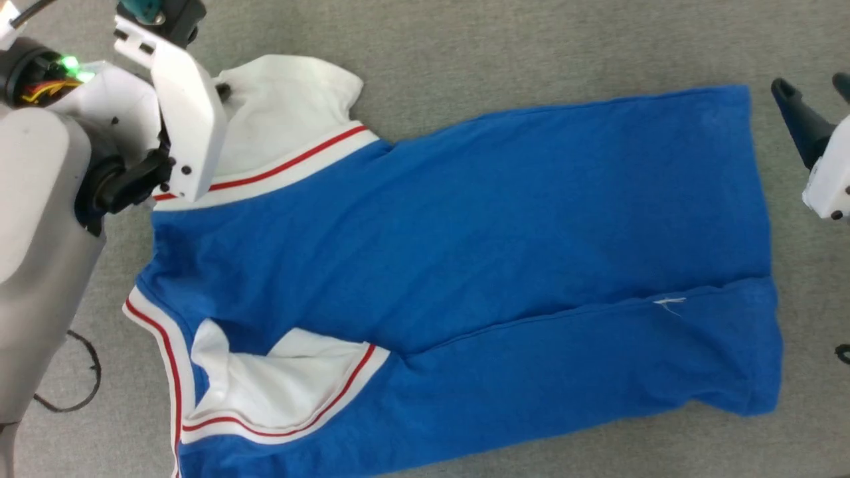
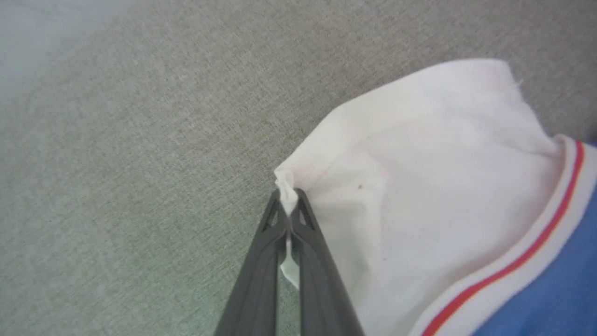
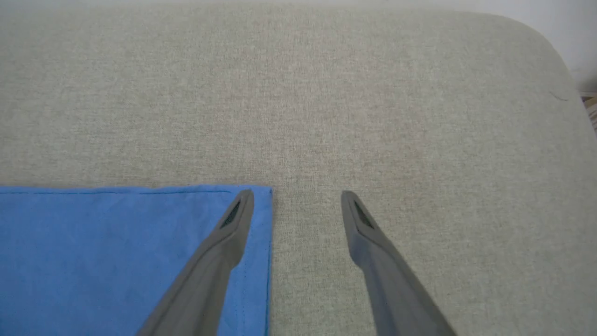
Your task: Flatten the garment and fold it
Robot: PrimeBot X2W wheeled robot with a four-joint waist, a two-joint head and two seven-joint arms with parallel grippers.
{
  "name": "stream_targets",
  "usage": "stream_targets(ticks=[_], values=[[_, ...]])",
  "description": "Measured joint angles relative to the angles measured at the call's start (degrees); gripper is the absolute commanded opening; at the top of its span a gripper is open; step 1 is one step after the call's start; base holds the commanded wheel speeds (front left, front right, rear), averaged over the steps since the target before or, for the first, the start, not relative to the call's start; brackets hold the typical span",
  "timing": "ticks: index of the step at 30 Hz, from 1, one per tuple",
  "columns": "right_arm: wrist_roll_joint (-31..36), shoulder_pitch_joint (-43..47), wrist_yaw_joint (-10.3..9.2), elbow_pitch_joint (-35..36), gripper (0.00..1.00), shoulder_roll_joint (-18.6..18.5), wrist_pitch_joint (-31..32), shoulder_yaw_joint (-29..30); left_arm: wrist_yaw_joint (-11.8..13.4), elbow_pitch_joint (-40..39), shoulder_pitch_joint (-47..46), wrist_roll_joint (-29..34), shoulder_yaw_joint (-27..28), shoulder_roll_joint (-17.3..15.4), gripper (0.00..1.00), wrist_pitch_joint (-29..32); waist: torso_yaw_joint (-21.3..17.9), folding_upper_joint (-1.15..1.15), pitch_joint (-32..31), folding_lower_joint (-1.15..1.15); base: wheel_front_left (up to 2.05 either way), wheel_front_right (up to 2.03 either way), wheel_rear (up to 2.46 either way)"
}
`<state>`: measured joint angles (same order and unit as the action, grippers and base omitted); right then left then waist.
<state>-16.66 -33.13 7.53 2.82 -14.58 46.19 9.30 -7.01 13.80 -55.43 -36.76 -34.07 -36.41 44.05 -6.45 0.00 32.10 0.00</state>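
Observation:
The garment's far half [image 1: 574, 171] will fold over with a lengthwise wrinkle when I carry the hem corner across, because ripples [image 1: 319, 259] run through the blue body.
The garment [image 1: 465, 252], a royal-blue shirt with white sleeves and red-and-white trim, lies spread across the grey surface, collar end to the left and hem to the right. Its lower part is folded over along a lengthwise crease. My left gripper [image 2: 288, 198] is shut on the corner of the far white sleeve [image 2: 419, 186], a pinch of white cloth showing between its fingers. In the head view that gripper's white housing [image 1: 182, 113] covers the sleeve's left edge. My right gripper [image 3: 297, 198] stands open over the garment's far hem corner [image 3: 261, 196], one finger above the blue cloth, the other above bare surface.
The grey fabric surface [image 3: 373, 93] extends beyond the hem, with its rounded edge [image 3: 555, 42] at the far right. A dark cable loop [image 1: 80, 378] lies at the lower left beside my pale forearm [image 1: 33, 232].

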Motion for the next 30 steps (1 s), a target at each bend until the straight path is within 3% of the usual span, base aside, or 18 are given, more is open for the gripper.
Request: stream_targets(ticks=[14, 15, 16, 17, 23, 30], values=[[0.65, -3.13, 0.00, -6.97, 1.00, -0.14, 5.23, -2.14, -0.01, -0.38, -2.54, -0.10, -0.89, 1.82, 0.00, -0.68, 3.21, 0.00, 2.80, 0.00, 0.00, 0.00, 0.00], [0.62, -3.36, 0.00, -7.27, 0.63, -0.10, 5.27, -2.05, -0.01, -0.37, -2.67, -0.16, -0.90, 1.91, 0.00, -0.69, 3.36, 0.00, 2.95, -0.01, 0.00, 0.00, 0.00], [0.57, -3.57, 0.00, -7.36, 0.16, -0.05, 5.19, -1.89, -0.01, -0.37, -2.82, -0.18, -0.92, 1.97, 0.00, -0.69, 3.48, 0.00, 3.09, -0.01, 0.00, 0.00, 0.00], [0.58, -3.76, 0.00, -7.34, 0.00, -0.09, 4.98, -1.99, -0.01, -0.36, -2.98, -0.19, -0.93, 1.98, 0.00, -0.70, 3.57, 0.00, 3.20, -0.01, 0.00, 0.00, 0.00], [0.46, -4.20, 0.02, -7.51, 0.00, -0.31, 3.78, -3.09, -0.01, 0.87, -3.04, -0.59, -0.81, 1.69, 0.00, -3.16, 3.38, 0.00, 2.29, 0.01, 0.00, 0.00, 0.00], [-0.68, -2.09, 0.01, -6.27, 0.00, -0.74, 0.54, -2.66, 0.00, 0.38, -0.16, -1.30, 1.40, 1.12, 0.00, -11.76, 2.78, 0.00, -0.96, 0.01, 0.00, 0.00, 0.00]])
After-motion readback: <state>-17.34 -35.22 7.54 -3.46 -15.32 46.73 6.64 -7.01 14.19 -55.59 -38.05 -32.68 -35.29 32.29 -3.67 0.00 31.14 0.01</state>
